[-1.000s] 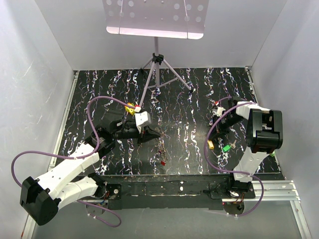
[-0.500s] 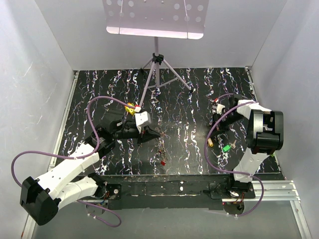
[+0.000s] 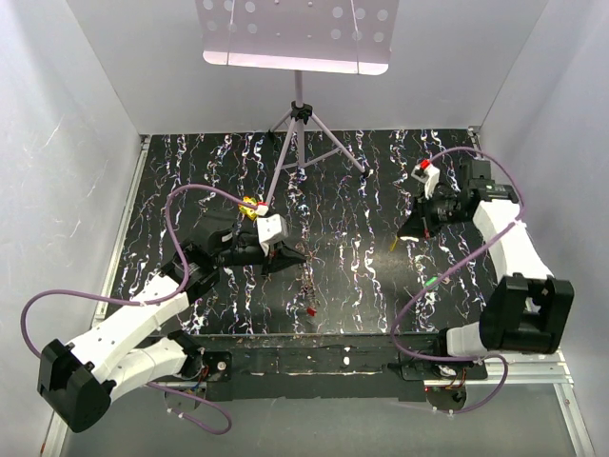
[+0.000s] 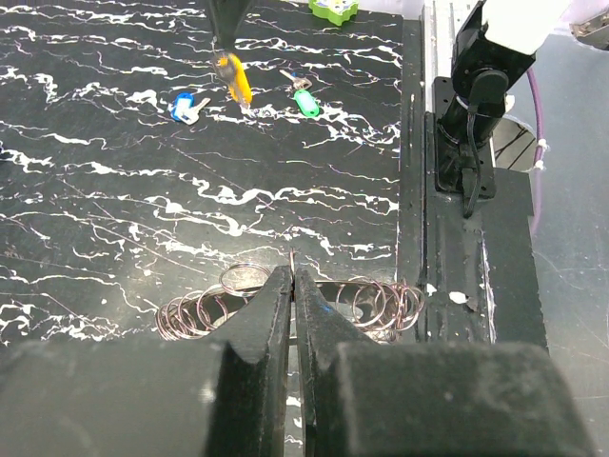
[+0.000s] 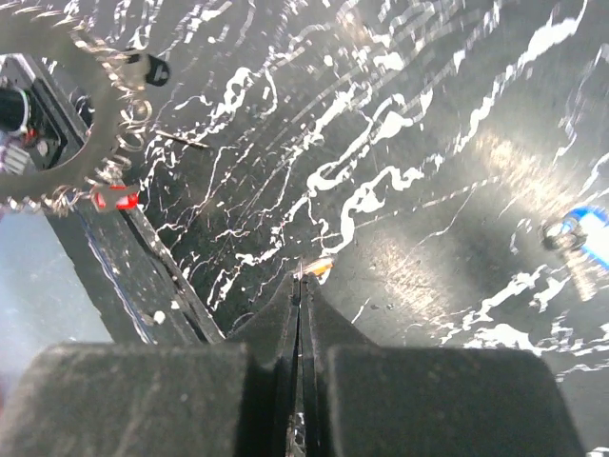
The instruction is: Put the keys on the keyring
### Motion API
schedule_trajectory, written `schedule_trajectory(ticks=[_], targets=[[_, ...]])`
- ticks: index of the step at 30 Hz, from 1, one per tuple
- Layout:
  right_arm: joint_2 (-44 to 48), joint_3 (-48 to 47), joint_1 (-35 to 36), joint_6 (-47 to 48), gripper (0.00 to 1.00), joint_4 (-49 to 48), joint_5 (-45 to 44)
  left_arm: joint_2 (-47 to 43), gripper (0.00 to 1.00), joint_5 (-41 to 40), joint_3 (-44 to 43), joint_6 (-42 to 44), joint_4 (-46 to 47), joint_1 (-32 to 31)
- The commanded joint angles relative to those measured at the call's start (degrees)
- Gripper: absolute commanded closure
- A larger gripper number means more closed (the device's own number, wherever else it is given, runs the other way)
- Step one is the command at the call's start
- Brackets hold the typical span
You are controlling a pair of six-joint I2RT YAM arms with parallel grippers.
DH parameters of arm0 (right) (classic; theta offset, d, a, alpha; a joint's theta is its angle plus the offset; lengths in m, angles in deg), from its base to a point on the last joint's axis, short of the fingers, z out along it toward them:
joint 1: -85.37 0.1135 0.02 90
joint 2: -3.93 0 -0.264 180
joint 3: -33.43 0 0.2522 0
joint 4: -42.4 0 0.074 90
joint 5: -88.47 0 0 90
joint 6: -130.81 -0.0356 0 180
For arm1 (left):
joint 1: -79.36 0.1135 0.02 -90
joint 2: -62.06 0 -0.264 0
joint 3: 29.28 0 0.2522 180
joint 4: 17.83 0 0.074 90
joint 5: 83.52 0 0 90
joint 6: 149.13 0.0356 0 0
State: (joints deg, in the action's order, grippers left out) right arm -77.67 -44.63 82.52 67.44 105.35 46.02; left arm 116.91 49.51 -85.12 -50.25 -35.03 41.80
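Observation:
Next, my left gripper levels the keyring's wire end (image 4: 292, 258), which it is tilting toward the table, so that the wire end faces the orange key (image 4: 240, 84) before I thread the key on.
My left gripper (image 3: 291, 255) (image 4: 292, 276) is shut on the thin wire of the keyring (image 4: 379, 305), a ring fringed with small metal loops held upright above the table (image 3: 306, 283). A red key (image 3: 312, 310) (image 5: 114, 198) hangs on the keyring (image 5: 67, 181). My right gripper (image 3: 401, 236) (image 5: 303, 278) is shut on the orange key (image 3: 394, 245) (image 4: 234, 80) (image 5: 320, 268), held above the table with its head pointing down. A blue key (image 4: 186, 107) (image 5: 579, 238) and a green key (image 3: 433, 282) (image 4: 304, 101) lie loose on the table.
A music stand's tripod (image 3: 301, 143) stands at the back centre under its white desk (image 3: 295, 33). A yellow-green cube (image 4: 333, 9) sits beyond the loose keys. White walls close in three sides, and a black rail (image 3: 314, 357) runs along the front.
The right gripper has shut on the orange key and lifted it off the table, moving back and up while the arm's elbow swung down to the right. The left arm has stayed still.

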Motion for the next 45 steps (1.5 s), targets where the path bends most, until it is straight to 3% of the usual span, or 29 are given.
schedule_trajectory(ticks=[1,8,12,14,21,25,34,45], targets=[[5.57,-9.34,0.48,13.69,0.99,9.94,5.45,-3.52,1.0,1.36,-0.63,0.7,5.18,0.3],[6.63,-24.11,0.92,32.39,0.99,25.4,10.53,-4.4,1.0,2.24,-1.94,-2.55,11.7,0.21],[8.91,-26.76,2.41,43.65,0.99,32.53,14.93,-3.7,1.0,2.15,-5.02,-1.68,12.58,0.21],[11.71,-25.54,4.94,46.84,0.99,31.42,15.12,-3.0,1.0,2.67,-5.64,-1.15,12.93,0.21],[29.11,-9.74,18.83,37.63,0.99,8.07,6.78,-4.13,1.0,2.77,1.73,1.56,20.75,-2.6],[35.45,-3.31,25.33,30.52,0.99,-1.97,3.26,-4.84,1.0,0.58,3.94,5.43,19.45,-5.41],[37.31,2.68,40.2,19.52,0.99,-14.02,-9.22,-6.33,1.0,-6.72,7.89,9.92,21.89,-9.9],[38.98,8.04,45.04,18.01,0.99,-20.53,-12.13,-6.33,1.0,-9.18,10.62,9.75,26.91,-10.6]])
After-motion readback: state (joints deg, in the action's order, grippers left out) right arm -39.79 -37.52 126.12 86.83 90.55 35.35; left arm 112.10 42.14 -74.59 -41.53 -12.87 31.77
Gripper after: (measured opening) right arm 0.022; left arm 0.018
